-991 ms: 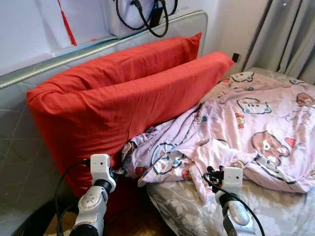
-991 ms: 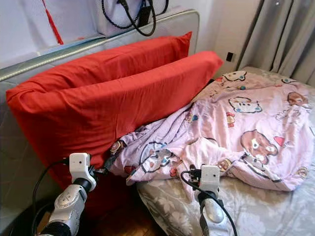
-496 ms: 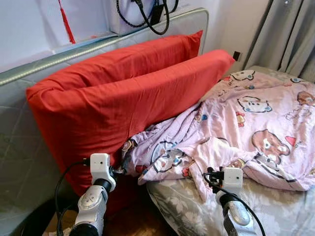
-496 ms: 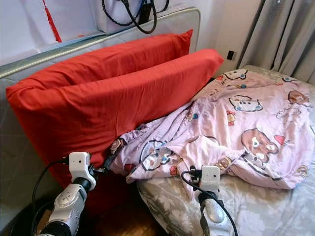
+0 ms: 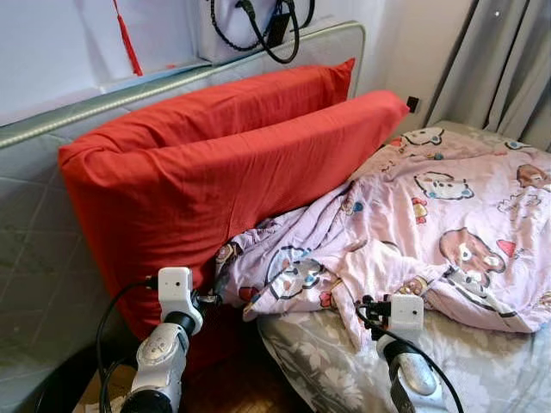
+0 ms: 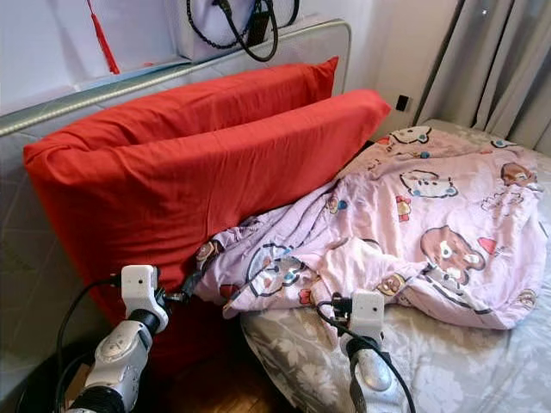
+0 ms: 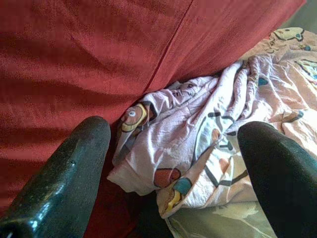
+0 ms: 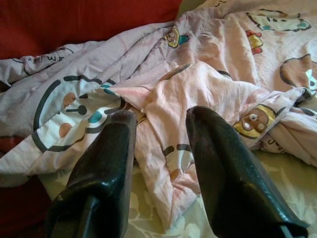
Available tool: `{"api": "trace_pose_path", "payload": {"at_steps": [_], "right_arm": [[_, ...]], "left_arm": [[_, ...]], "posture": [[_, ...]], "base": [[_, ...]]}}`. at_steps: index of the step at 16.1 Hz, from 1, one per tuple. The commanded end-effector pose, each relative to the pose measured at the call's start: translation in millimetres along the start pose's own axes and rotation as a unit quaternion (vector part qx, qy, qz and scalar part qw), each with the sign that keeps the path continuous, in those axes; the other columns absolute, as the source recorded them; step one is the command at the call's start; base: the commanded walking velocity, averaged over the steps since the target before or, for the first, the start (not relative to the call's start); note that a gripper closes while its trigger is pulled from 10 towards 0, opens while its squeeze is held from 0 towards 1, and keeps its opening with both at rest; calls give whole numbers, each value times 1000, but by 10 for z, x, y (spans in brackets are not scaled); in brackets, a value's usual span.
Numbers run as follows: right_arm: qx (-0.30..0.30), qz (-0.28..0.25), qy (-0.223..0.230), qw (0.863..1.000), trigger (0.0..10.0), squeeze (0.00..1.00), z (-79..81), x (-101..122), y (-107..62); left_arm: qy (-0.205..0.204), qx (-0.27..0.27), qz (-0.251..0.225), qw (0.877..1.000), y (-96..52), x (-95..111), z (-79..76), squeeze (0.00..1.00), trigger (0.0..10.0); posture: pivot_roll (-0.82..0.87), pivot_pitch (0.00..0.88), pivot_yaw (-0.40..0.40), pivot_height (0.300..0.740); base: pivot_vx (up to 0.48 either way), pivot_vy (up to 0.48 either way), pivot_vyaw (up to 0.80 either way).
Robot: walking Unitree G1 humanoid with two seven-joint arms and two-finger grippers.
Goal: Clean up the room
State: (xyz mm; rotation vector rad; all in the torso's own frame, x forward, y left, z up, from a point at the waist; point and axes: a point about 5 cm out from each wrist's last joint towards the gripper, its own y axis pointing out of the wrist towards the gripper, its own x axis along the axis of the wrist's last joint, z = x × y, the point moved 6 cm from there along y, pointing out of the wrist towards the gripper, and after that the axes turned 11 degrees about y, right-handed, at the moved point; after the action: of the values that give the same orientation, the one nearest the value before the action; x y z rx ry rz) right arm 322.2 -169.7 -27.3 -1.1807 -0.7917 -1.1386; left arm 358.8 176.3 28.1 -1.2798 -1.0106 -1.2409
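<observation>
The near side of the blanket is bunched up in loose folds [image 5: 366, 268], so the pink blanket [image 5: 430, 219] will spread open and hang over the edge of the mattress when I pull it.
A crumpled pink cartoon-print blanket [image 5: 430, 215] lies across the bed. Its near corner is bunched against a folded red cushion [image 5: 215, 172] that stands on edge along the headboard. My left gripper [image 5: 211, 298] is low beside the bed, open, and points at the blanket corner [image 7: 163, 148] where it meets the cushion [image 7: 74, 64]. Nothing is between its fingers. My right gripper [image 5: 366, 310] hovers over the mattress edge, open. Its fingertips [image 8: 121, 129] are just short of a blanket fold [image 8: 168, 99].
A grey quilted headboard [image 5: 34, 241] runs behind the cushion, with black cables [image 5: 258, 26] hanging on the wall above. A grey floral sheet [image 5: 327, 361] covers the mattress. Grey curtains [image 5: 508, 60] hang at the far right. Dark wooden floor [image 5: 232, 391] shows between my arms.
The whole picture has shifted slightly, so the camera moved. Both grippers and the bedding keep their places.
</observation>
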Motion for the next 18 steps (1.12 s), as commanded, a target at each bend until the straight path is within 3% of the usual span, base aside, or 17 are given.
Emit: {"api": "trace_pose_path", "payload": {"at_steps": [1,15,18], "right_arm": [[4,5,-3,1000,10000,0,16,-23,-2],[23,7,-6,1000,10000,0,68,-41,-16],[37,1,-6,999,10000,0,138,-32,-19]], "left_arm": [[-4,-2,-1,1000,18,27,8,0,10000],[-6,-12,-1,1000,15,30,-34,0,10000],[-6,-10,-3,1000,15,41,-24,0,10000]], "posture": [[-40,25,-7,641],[-37,25,-4,641],[-37,25,-4,641]], "base": [[0,0,0],[0,0,0],[0,0,800]]}}
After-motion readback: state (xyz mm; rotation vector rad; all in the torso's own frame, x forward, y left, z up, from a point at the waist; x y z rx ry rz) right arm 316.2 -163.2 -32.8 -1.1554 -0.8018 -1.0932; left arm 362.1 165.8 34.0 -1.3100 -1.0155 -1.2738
